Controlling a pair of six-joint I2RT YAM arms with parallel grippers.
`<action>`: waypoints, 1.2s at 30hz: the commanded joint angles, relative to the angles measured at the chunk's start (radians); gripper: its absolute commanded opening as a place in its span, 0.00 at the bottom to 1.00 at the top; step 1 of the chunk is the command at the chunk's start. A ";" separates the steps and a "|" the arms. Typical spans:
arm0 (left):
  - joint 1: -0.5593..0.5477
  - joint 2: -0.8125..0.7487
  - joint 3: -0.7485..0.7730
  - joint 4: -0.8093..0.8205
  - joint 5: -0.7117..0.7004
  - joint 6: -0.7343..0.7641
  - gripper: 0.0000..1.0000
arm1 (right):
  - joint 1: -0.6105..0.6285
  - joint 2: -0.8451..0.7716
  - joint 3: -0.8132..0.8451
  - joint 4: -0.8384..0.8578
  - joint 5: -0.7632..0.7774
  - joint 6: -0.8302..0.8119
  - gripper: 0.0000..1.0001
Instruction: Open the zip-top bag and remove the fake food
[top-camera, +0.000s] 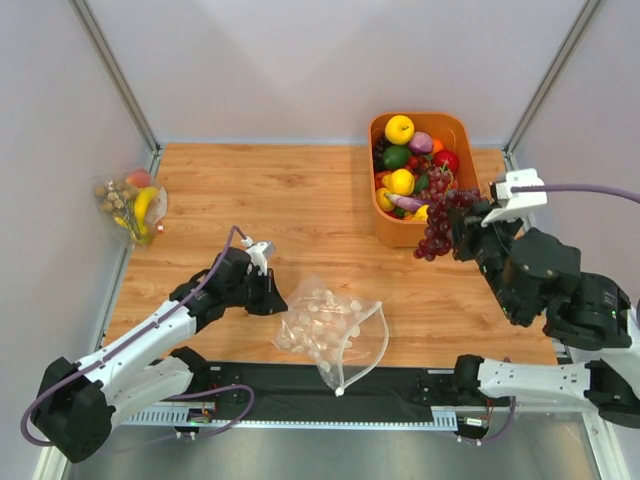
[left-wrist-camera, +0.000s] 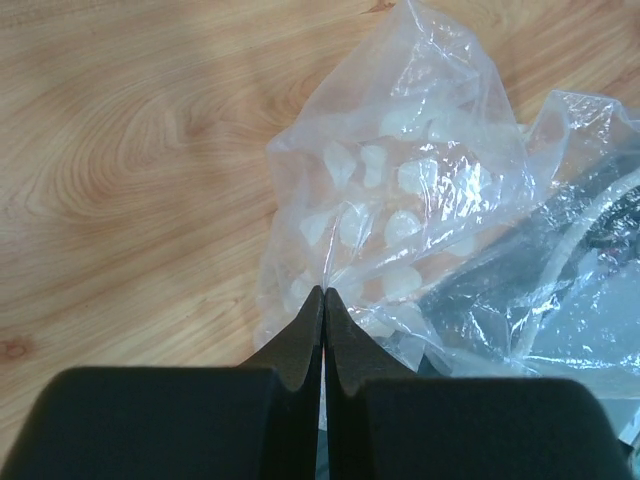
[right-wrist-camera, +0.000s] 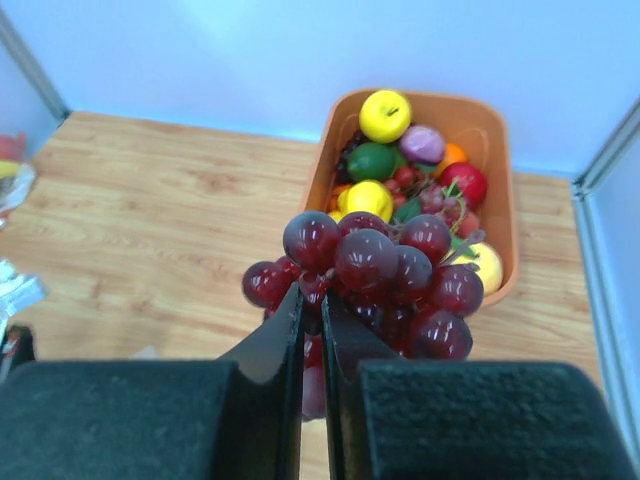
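My right gripper has the dark purple grapes (top-camera: 438, 232) free of the zip-top bag, so it should carry on going over the orange bin and release them (top-camera: 424, 164) beside the green fruit.
The zip-top bag (top-camera: 330, 330), clear with pale round spots, lies crumpled on the wood near the front edge; it also shows in the left wrist view (left-wrist-camera: 400, 200). My left gripper (top-camera: 277, 303) is shut on the bag's left edge, the plastic pinched between the fingertips (left-wrist-camera: 323, 292). My right gripper (top-camera: 462, 226) is shut on a bunch of dark purple grapes (top-camera: 440, 222), held in the air beside the orange bin (top-camera: 458, 128). In the right wrist view the grapes (right-wrist-camera: 380, 270) hang at the fingertips (right-wrist-camera: 312, 300). No fruit shows inside the bag.
The orange bin (right-wrist-camera: 500, 150) at the back right holds several plastic fruits, among them a yellow one (top-camera: 399, 129) and a green one. A second clear bag (top-camera: 130, 205) with banana, peach and nuts lies at the left wall. A black strip runs along the front edge.
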 joint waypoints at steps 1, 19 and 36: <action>0.005 -0.031 0.058 -0.062 -0.009 0.038 0.00 | -0.150 0.095 0.093 0.033 -0.181 -0.090 0.00; 0.056 0.036 0.247 -0.225 -0.018 0.186 0.00 | -0.999 0.653 0.400 0.147 -0.892 -0.079 0.00; 0.289 0.240 0.389 -0.218 0.160 0.293 0.00 | -1.116 1.130 0.629 0.167 -0.903 -0.079 0.00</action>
